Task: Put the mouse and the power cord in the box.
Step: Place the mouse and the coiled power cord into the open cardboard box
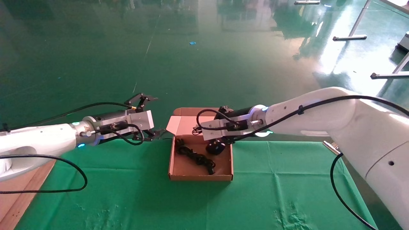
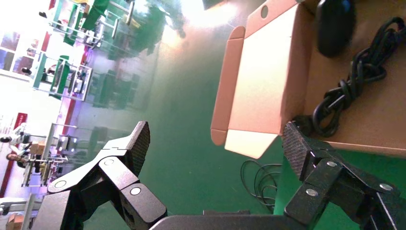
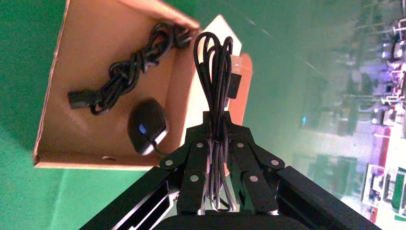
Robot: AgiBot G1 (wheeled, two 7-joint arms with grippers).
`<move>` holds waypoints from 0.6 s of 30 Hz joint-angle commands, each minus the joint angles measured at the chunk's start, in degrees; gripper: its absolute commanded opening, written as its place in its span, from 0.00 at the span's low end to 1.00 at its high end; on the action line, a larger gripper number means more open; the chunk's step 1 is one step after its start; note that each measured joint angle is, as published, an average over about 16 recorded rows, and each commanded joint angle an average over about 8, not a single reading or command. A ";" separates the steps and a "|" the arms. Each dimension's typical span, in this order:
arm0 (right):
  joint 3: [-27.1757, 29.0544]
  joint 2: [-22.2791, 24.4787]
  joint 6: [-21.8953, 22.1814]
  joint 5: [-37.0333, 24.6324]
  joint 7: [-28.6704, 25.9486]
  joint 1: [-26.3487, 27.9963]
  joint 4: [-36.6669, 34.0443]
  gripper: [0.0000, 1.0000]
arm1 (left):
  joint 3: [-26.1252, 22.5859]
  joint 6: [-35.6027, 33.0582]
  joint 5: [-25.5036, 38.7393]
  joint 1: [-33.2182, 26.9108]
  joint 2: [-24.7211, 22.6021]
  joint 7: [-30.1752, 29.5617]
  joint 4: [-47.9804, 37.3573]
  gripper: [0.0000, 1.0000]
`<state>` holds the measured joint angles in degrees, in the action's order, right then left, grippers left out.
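Next, my right gripper pulls the wire back and puts it down in the box's near corner [image 1: 224, 172], because the mouse's wire loops [image 1: 196, 130] stick out over the lid.
The box [image 1: 200, 176] lies open on the green cloth, its lid [image 1: 179, 123] standing at the far side. Inside is the bunched power cord [image 1: 195, 156], and the black mouse [image 1: 215, 148] is over the far right corner. My right gripper [image 1: 196, 129] hovers over that corner, shut on the mouse's bundled thin wire [image 3: 215, 72]. The wire's loops and plug stick out past the fingertips [image 3: 216, 120]. The power cord [image 3: 124, 76] rests on the box floor, and the mouse [image 3: 147, 125] hangs from its wire. My left gripper [image 1: 156, 115] is open beside the lid [image 2: 268, 81], holding nothing.
The green cloth [image 1: 287, 191] covers the table, with bare wood [image 1: 19, 204] at the near left. Glossy green floor lies beyond the far edge. Metal frame legs [image 1: 350, 37] stand far off on the right. Both arms' black cables hang near the box.
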<state>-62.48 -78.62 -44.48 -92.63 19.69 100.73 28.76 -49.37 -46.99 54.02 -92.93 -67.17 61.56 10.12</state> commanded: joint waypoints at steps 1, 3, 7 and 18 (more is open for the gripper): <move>-1.63 0.01 1.11 0.61 -0.54 -0.36 -0.01 0.00 | 0.64 -0.80 -0.85 -0.27 -0.17 1.04 -1.50 1.00; -2.82 0.02 1.80 1.14 -0.85 -0.55 0.11 0.20 | 0.83 -0.90 -1.08 -0.45 -0.53 1.81 -2.55 1.00; -4.70 0.01 3.04 2.01 -1.30 -0.97 0.45 0.70 | 1.13 -1.14 -1.44 -0.75 -0.96 2.92 -4.00 1.00; -5.33 0.03 3.61 2.42 -1.46 -1.31 0.66 1.00 | 1.30 -1.35 -1.78 -0.94 -1.09 3.18 -4.48 1.00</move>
<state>-67.84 -78.60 -40.85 -90.20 18.22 99.45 29.40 -48.07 -48.34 52.26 -93.86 -68.25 64.75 5.61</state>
